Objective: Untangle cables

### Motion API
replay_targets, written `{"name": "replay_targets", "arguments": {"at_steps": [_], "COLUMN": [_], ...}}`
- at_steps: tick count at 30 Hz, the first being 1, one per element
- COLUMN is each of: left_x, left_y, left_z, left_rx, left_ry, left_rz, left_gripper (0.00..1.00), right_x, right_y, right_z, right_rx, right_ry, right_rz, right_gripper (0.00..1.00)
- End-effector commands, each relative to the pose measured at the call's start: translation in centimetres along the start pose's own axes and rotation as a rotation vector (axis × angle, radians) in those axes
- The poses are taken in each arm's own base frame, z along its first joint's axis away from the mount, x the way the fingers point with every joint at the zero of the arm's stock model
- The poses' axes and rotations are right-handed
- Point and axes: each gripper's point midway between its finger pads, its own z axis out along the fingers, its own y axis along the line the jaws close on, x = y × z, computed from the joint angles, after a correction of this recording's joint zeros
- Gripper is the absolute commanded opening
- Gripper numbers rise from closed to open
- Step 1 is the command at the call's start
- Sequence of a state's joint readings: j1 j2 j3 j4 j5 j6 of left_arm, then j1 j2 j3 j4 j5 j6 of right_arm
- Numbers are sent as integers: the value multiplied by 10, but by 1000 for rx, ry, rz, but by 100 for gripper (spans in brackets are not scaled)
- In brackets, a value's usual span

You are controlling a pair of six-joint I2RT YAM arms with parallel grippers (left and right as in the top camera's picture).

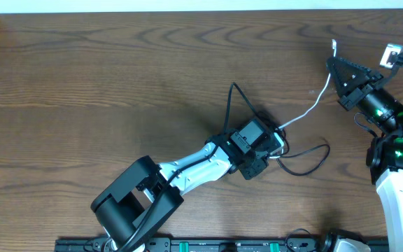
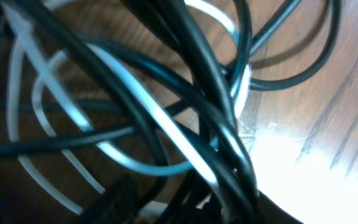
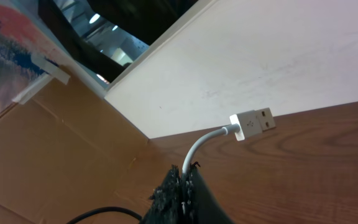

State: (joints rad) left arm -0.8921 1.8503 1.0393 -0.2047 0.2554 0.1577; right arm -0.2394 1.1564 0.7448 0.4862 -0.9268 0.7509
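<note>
Next, my right gripper lets go of the white cable's plug end and picks at the lifted heap [image 1: 281, 145], because the white cable winds through the black cables in my left gripper.
The cables lie bunched at mid-table. Black cables [image 1: 306, 162] loop out to the right and toward the back [image 1: 231, 105]. My left gripper [image 1: 271, 145] is down on the bunch. Its wrist view is filled with crossing black cables [image 2: 197, 74] and a white cable [image 2: 129, 163]. The jaws there are dark and blurred among the cords. The white cable [image 1: 313, 105] runs from the bunch up to my right gripper [image 1: 329, 63] at the back right. That gripper [image 3: 185, 171] is shut on the white cable [image 3: 204, 143] just below its USB plug [image 3: 253, 124], lifted off the wood.
The brown wooden table [image 1: 117, 84] ends at a white wall [image 3: 260, 56] along the back. A cardboard panel [image 3: 61, 143] stands at the table's far left end, across from my right gripper. A black rail [image 1: 222, 245] runs along the front edge under the left arm's base.
</note>
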Motion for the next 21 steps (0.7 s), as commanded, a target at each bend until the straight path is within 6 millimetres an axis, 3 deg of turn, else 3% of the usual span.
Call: {"name": "replay_targets", "arguments": {"at_steps": [1,10,15,21], "left_x": [0,-15,-43,-75], "left_y": [2,0,4,14], "left_z": [2,-16,-57,-126], "left_rx": [-13,-19,-68,-128], "left_ry": [0,-57,-173,-352], "left_rz": [3,14,26,23], "left_gripper": [8,8,7,8], "right_x": [-5,-2,9,26], "right_y": [1,-2,-12,-32], "right_z": [0,0,-1,-4], "right_rx": [2,11,46,128], "right_ry": [-10,-1,38,86], "right_rz": [-4,-4,-5,4], "right_gripper": [1,1,1,1]}}
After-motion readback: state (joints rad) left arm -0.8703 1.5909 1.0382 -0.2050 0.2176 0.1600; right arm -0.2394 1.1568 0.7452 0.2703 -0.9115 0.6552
